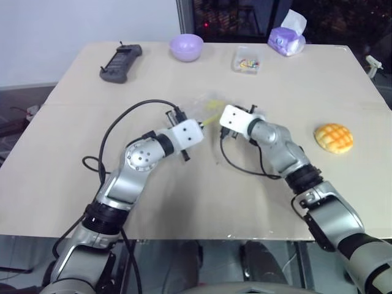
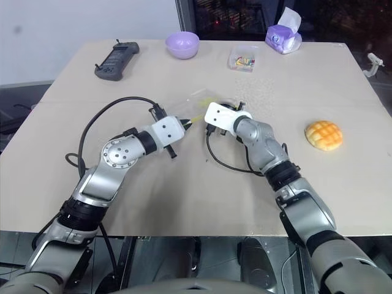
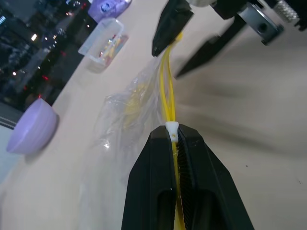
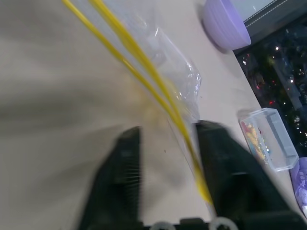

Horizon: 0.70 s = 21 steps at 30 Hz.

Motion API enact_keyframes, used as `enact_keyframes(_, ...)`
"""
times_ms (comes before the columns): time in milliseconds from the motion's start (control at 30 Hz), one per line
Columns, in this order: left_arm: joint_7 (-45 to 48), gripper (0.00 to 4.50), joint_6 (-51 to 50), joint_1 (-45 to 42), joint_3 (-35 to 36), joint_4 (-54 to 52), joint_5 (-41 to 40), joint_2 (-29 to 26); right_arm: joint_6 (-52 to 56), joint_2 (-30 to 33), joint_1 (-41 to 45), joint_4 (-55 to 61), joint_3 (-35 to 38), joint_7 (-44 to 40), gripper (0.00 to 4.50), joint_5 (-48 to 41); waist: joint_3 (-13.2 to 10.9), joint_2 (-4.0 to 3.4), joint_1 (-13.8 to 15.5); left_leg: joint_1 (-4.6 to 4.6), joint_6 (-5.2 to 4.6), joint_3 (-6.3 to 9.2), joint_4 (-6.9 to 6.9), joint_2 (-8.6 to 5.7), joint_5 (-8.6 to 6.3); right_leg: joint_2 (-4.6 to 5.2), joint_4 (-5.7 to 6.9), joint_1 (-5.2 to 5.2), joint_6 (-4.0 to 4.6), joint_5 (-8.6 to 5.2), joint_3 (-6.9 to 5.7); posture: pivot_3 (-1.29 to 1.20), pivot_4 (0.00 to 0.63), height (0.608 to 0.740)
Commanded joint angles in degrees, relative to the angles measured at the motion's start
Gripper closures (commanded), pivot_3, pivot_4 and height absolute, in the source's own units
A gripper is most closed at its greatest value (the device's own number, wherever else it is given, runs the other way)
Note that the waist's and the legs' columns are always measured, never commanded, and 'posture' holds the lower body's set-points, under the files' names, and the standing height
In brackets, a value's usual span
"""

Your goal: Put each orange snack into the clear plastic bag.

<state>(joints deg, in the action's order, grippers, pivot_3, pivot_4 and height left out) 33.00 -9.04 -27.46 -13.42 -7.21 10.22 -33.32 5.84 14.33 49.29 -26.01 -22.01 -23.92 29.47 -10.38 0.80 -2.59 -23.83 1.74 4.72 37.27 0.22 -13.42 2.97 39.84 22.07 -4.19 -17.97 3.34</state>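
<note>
My right gripper needs to hold the yellow strip's other end (image 3: 177, 39) while my left gripper, whose fingers are on the white slider (image 3: 171, 130), takes a grip behind the slider.
The clear plastic bag (image 1: 204, 109) lies crumpled on the tan table, its yellow sealing strip (image 3: 168, 91) stretched between my two grippers. My left gripper (image 3: 175, 136) is shut on one end of that strip. Facing it, my right gripper (image 4: 168, 129) is open, and the strip's other end runs along the inside of one of its fingers (image 4: 225, 163). The orange snack (image 1: 334, 138), a domed bun with a crosshatch top, sits alone on the table to the right of my right arm, well apart from the bag.
Along the table's far edge stand a purple bowl (image 1: 186, 46), a small clear box of colourful bits (image 1: 246, 60), a purple tissue pack (image 1: 286, 38) and a black remote (image 1: 121, 62). Black cables loop beside both wrists.
</note>
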Motion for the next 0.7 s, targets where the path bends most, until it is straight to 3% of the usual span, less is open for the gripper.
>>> enact_keyframes(33, -0.4, 4.5, 2.8, 0.5, 2.2, 0.2, -0.9, 0.6, -1.1, 1.9, -0.3, 4.9, 0.2, -1.1, 0.7, 0.1, 0.0, 0.0, 0.0, 0.0, 0.0, 0.0, 0.0, 0.0, 0.0, 0.0, 0.0, 0.0, 0.0, 0.0, 0.0, 0.0, 0.15, 0.74)
enact_keyframes(67, -0.3, 4.5, 3.2, 0.7, 2.5, 0.6, -1.7, 1.0, -1.5, 2.4, -0.6, 5.9, 0.1, -1.8, 0.29, -0.1, 0.0, 0.0, 0.0, 0.0, 0.0, 0.0, 0.0, 0.0, 0.0, 0.0, 0.0, 0.0, 0.0, 0.0, 0.0, 0.0, 0.15, 0.74)
enact_keyframes(200, 0.9, 4.5, 12.5, 1.6, 1.5, 4.4, -1.7, 0.6, -6.6, 4.7, -2.2, 13.4, -0.9, -6.0, 0.29, -1.9, 0.0, 0.0, -0.1, -0.01, 0.0, -0.01, 0.01, 0.0, 0.0, 0.01, -0.01, 0.0, 0.0, 0.0, 0.01, 0.0, 0.15, 0.74)
enact_keyframes(400, 2.3, 4.5, 20.7, 0.7, 1.0, 8.3, -0.9, 0.5, -8.4, 5.0, -3.4, 14.7, -2.0, -8.0, 0.29, -2.0, 0.0, 0.01, 0.1, 0.01, -0.03, -0.01, 0.05, 0.0, -0.02, 0.0, 0.03, -0.01, 0.0, 0.0, 0.0, 0.0, 0.15, 0.74)
enact_keyframes(500, 2.2, 4.5, 23.2, 0.1, 1.2, 10.4, 0.3, 0.0, -9.4, 5.7, -3.5, 14.4, -1.9, -8.5, 1.04, -1.9, 0.0, 0.01, 0.2, 0.0, -0.02, -0.01, 0.07, -0.01, -0.01, 0.02, 0.03, -0.01, 0.0, 0.0, 0.0, 0.0, 0.15, 0.74)
enact_keyframes(700, 1.7, 4.5, 26.2, -0.7, 1.6, 13.1, 1.2, 0.2, -9.9, 6.8, -3.4, 13.0, -2.0, -8.3, 3.75, -1.2, 0.0, 0.01, 0.1, 0.0, -0.02, 0.0, 0.07, -0.01, -0.01, 0.01, 0.03, -0.01, 0.0, 0.0, -0.01, 0.0, 0.15, 0.74)
